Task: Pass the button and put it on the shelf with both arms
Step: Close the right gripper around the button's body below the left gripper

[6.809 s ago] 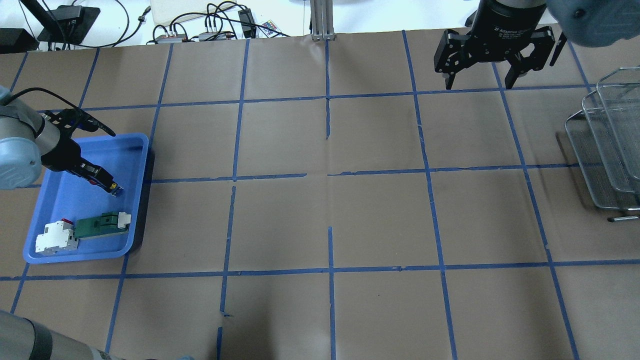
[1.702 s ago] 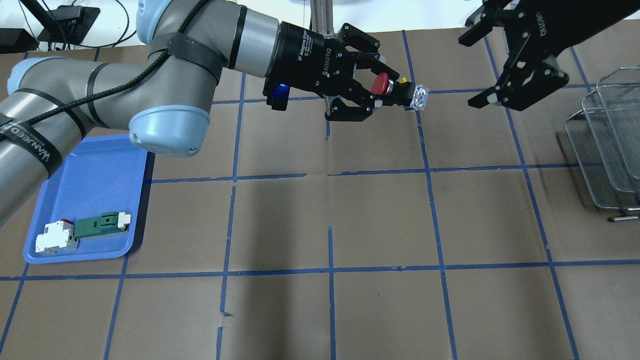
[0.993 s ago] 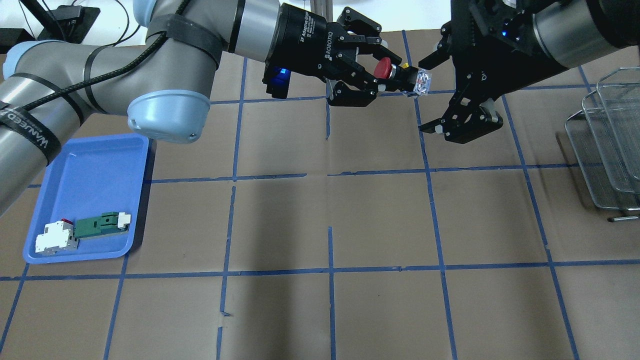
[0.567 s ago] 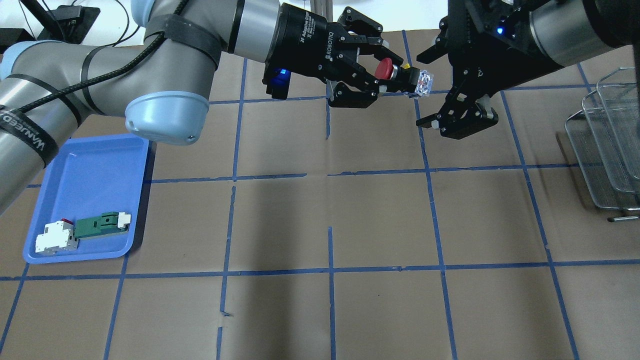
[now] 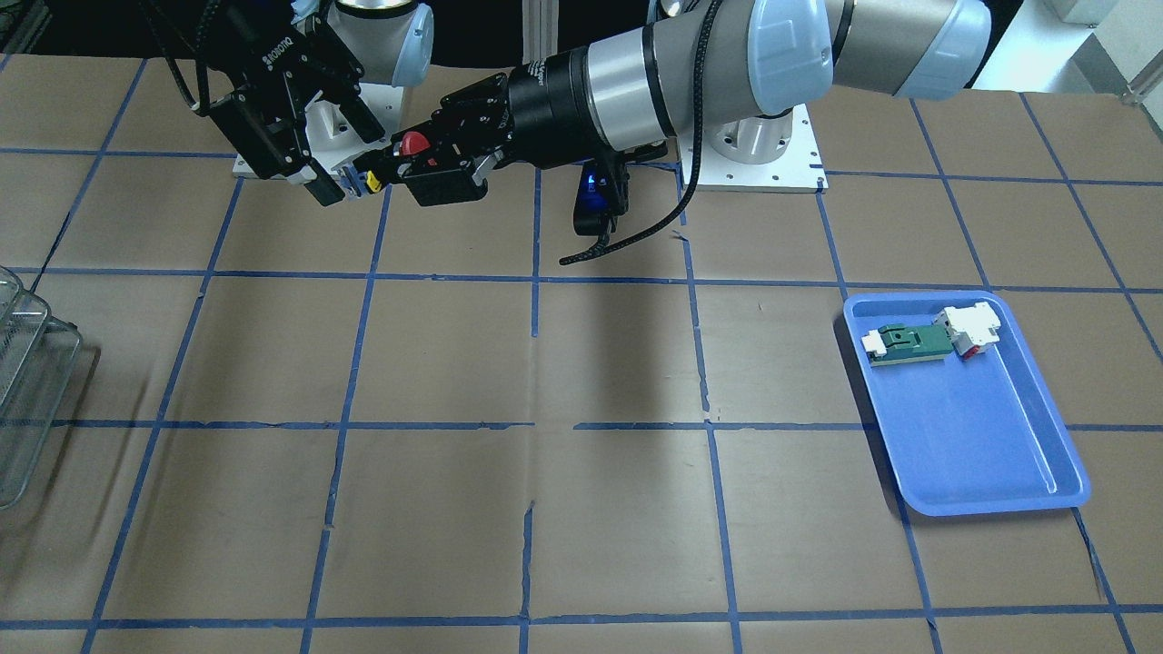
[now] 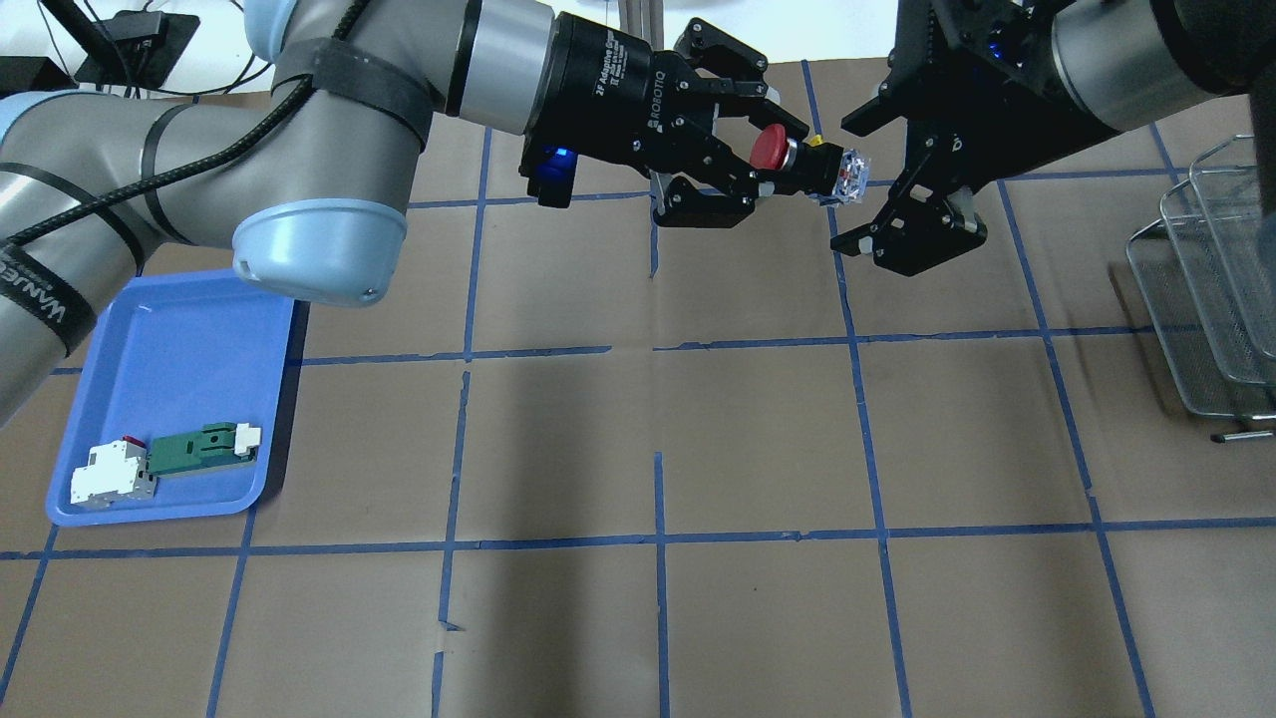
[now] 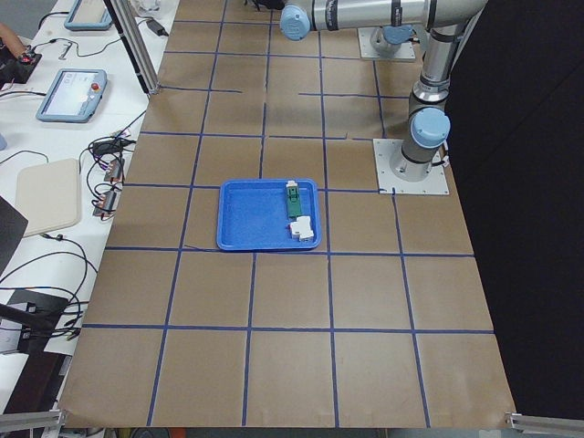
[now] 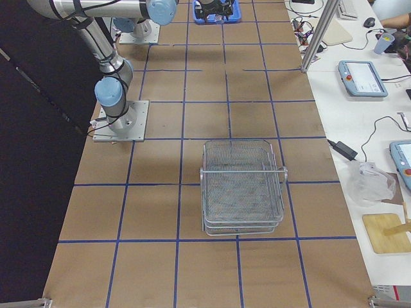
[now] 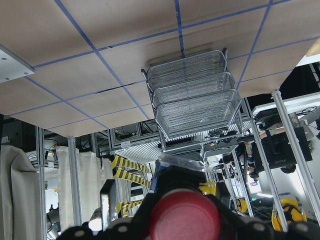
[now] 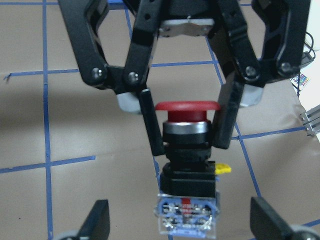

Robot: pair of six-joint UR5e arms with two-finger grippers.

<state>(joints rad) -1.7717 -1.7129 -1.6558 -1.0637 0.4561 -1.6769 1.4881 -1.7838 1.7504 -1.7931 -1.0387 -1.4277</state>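
Observation:
With my left gripper on the button's red cap end, far from the shelf, my right gripper should take the clear terminal end before my left gripper opens.
My left gripper [image 6: 773, 155] is shut on the button [image 6: 768, 148] just below its red cap and holds it sideways, high above the table's far middle. The button's black body and clear terminal end point toward my right gripper [image 6: 842, 184]. That gripper is open, and its fingertips stand on either side of the terminal end without touching it. In the right wrist view the button [image 10: 187, 150] hangs between the left gripper's fingers [image 10: 150, 125], with my right fingertips [image 10: 97, 220] wide apart below. The shelf [image 6: 1211, 299] stands at the table's right edge and also shows in the exterior right view [image 8: 243, 186].
A blue tray [image 6: 179, 339] at the left holds a green-and-white flat part [image 6: 199, 447] and a white-and-red block [image 6: 105, 474]. Blue tape lines grid the brown table. Cables and boxes lie beyond the far edge.
My left gripper brought the button from the tray to the far middle. My right gripper swung in, open, and now brackets the button's terminal end. In the last half second both crept closer together.

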